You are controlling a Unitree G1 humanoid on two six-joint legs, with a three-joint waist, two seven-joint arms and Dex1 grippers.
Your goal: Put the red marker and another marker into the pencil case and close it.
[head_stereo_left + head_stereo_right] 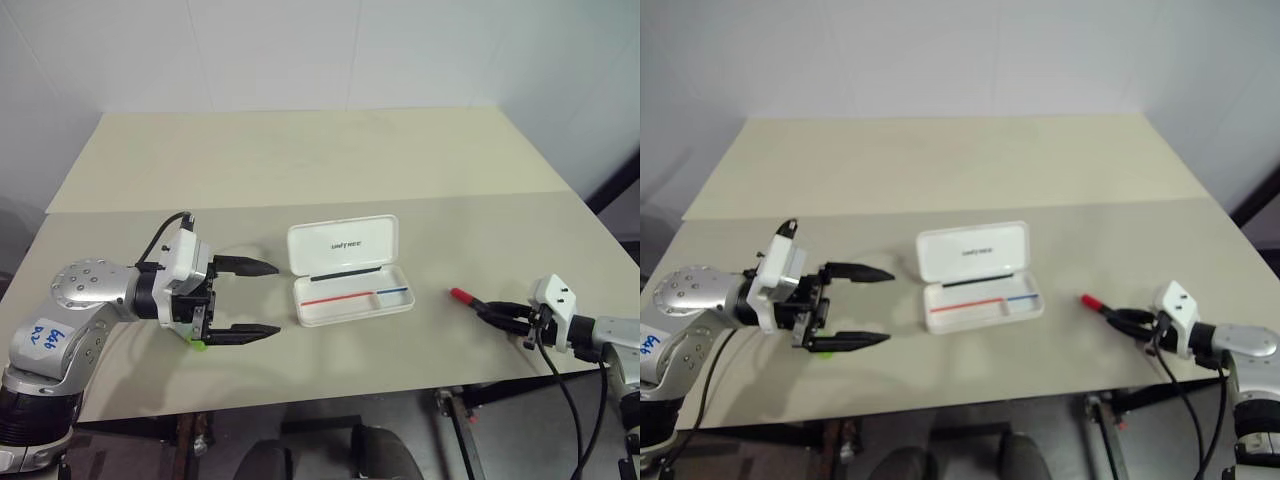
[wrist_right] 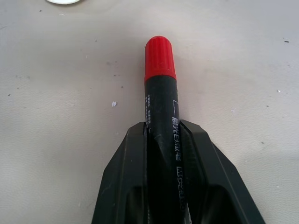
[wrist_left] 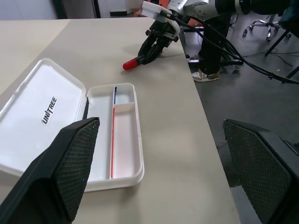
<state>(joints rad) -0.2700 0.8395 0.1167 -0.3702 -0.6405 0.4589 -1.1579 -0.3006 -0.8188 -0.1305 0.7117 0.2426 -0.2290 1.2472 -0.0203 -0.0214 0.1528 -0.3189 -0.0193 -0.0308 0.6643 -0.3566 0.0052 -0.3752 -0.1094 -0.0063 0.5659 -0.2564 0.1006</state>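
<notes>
I expect the other marker [image 1: 198, 345] to lie flat in the slot when I lower it, because the red part of the stripe borders a long, empty slot [image 1: 338, 310].
The pencil case [image 1: 355, 312] lies open at the table's middle, its white lid [image 1: 343, 245] folded back and a red-blue stripe inside the tray. To its right, the red marker [image 1: 461, 296] lies low over the table, red cap toward the case. My right gripper [image 1: 490, 310] is shut on its black barrel [image 2: 161, 107]. My left gripper [image 1: 272, 298] hovers left of the case, fingers wide open and pointing at it, with nothing between them. A bit of the other marker's lime-green cap [image 1: 200, 345] peeks out under the left gripper.
The tan table [image 1: 300, 160] stretches far back behind the case. Its front edge runs just below both grippers. A black cable [image 1: 565, 400] hangs from the right wrist past the table's right corner.
</notes>
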